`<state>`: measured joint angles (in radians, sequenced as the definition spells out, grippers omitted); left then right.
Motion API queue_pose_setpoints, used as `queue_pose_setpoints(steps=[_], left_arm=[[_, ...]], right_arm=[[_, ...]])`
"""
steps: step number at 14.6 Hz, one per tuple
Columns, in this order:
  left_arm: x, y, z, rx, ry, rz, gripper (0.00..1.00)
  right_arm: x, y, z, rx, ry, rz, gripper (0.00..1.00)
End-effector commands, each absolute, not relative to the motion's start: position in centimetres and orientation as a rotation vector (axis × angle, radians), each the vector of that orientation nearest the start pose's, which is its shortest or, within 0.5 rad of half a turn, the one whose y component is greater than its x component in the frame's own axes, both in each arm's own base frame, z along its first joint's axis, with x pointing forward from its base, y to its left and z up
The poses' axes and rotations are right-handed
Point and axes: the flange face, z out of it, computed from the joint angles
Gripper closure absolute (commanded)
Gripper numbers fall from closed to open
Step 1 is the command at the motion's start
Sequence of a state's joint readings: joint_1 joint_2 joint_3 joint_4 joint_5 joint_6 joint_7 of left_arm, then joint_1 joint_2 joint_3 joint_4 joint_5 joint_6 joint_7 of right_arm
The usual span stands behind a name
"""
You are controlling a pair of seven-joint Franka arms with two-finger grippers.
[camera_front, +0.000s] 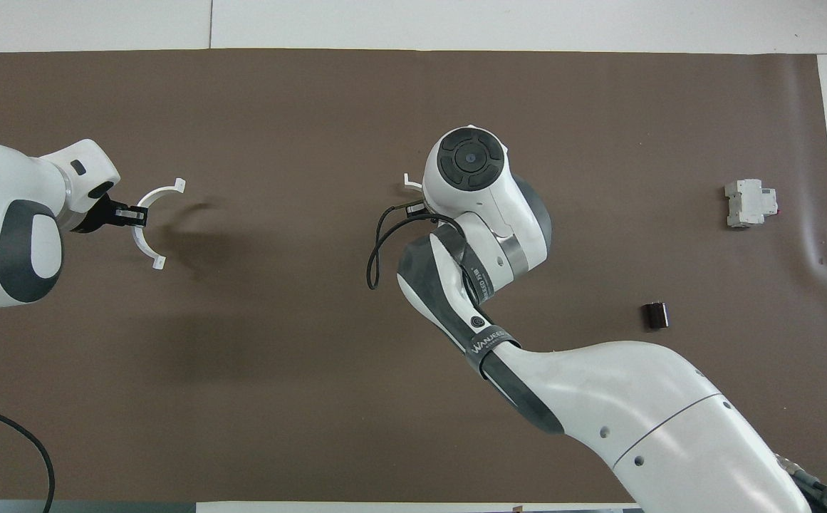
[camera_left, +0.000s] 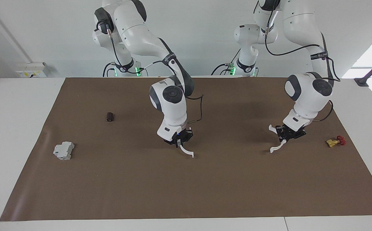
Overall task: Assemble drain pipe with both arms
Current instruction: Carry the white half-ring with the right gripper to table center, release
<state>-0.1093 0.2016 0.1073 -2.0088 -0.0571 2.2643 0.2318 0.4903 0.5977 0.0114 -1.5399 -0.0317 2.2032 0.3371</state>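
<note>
My right gripper is crowding the mat's middle [camera_left: 192, 144], where both white arcs must meet. It should put its arc [camera_left: 187, 152] down and move away before my left gripper comes.
The drain pipe is in two white half-ring arcs, far apart. My left gripper [camera_left: 283, 138] is shut on one arc [camera_left: 278, 147] and holds it just above the brown mat toward the left arm's end; the overhead view shows this gripper [camera_front: 132, 214] gripping the arc [camera_front: 160, 190] at its middle, its open side facing the other arc. My right gripper [camera_left: 180, 143] is shut on the other arc [camera_left: 187, 152] low over the mat's middle. In the overhead view the right wrist covers this gripper, and only an end tab of that arc [camera_front: 409, 181] shows.
A small yellow-and-red valve [camera_left: 335, 141] lies on the mat beside the left gripper, toward the left arm's end. A grey boxy block [camera_left: 64, 150] and a small dark cylinder [camera_left: 110, 116] lie toward the right arm's end. The brown mat [camera_left: 186, 192] covers the table.
</note>
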Motion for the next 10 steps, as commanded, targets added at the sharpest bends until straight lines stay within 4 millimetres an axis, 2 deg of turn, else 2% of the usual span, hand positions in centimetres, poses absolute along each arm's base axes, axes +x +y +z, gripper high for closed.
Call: queue_pose_setpoints(steps=[1,3,4,5,6,7,8,9,10], left_arm=[[59.4,0.2,39.1,-3.117,0.247,-0.012,1.00],[59.8,0.3,41.3,-3.068,0.223,0.031,1.00],[59.9,0.3,41.7,-3.065,0.211,0.047,1.00],[60.0,0.3,41.9,-3.064,0.214,0.047,1.00],[60.0,0.2,41.9,-3.064,0.214,0.050,1.00],[60.0,0.2,42.0,-3.064,0.214,0.045,1.00],[60.0,0.1,42.0,-3.064,0.216,0.047,1.00],[60.0,0.0,42.0,-3.064,0.216,0.047,1.00],[59.9,-0.2,41.9,-3.063,0.218,0.049,1.00]], right_arm=[[61.6,34.3,29.9,-3.124,-0.303,-0.141,0.89],[60.7,34.3,28.5,-3.113,-0.315,-0.161,0.85],[60.7,34.4,28.2,-3.112,-0.316,-0.163,0.81],[60.6,34.4,28.1,-3.114,-0.313,-0.159,0.59],[60.7,34.4,28.3,-3.111,-0.305,-0.161,0.10],[60.9,34.5,28.8,-3.108,-0.300,-0.169,0.00],[61.1,34.7,29.6,-3.104,-0.294,-0.177,0.00],[61.8,34.2,30.9,-3.101,-0.262,-0.196,0.00],[62.6,32.2,33.6,-3.110,-0.208,-0.205,0.00]])
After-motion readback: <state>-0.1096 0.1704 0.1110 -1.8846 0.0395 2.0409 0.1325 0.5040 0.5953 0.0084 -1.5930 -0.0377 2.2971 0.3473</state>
